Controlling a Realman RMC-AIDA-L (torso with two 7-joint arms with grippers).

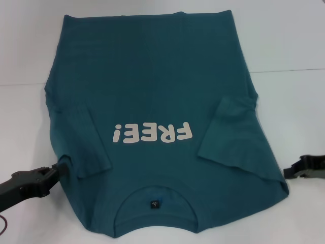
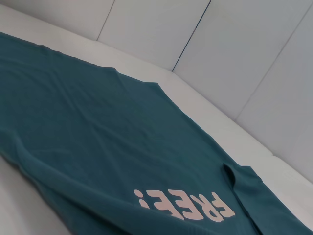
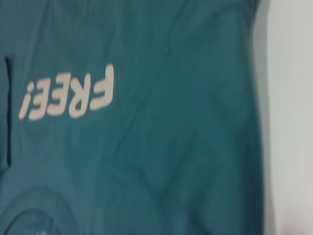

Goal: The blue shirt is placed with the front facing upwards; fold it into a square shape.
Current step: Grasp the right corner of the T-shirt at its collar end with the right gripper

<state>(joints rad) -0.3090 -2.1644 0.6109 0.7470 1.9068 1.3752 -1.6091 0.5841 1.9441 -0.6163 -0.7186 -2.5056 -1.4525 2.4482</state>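
Note:
Next, I open my right gripper, reach in over the shirt's edge (image 1: 280, 181) and pinch it before I pull, because my right gripper's fingers are away from the shirt's shoulder corner (image 1: 285, 189).
The blue shirt (image 1: 152, 81) lies flat on the white table (image 1: 294, 46), front up. Its collar (image 1: 155, 204) is nearest me and the white "FREE!" lettering (image 1: 152, 133) reads upside down. Both short sleeves are folded inward over the body. My left gripper (image 1: 62, 169) sits low at the shirt's left shoulder edge, its tip touching the cloth. My right gripper (image 1: 293, 171) stands shut just off the right shoulder corner, apart from the cloth. The left wrist view looks across the shirt (image 2: 98, 137) to the lettering. The right wrist view looks down on the shirt (image 3: 171, 147) and its side edge.
White tabletop borders the shirt on both sides and beyond the hem. A faint seam (image 1: 289, 70) runs across the table at the right. White wall panels (image 2: 234, 54) rise behind the table's far edge.

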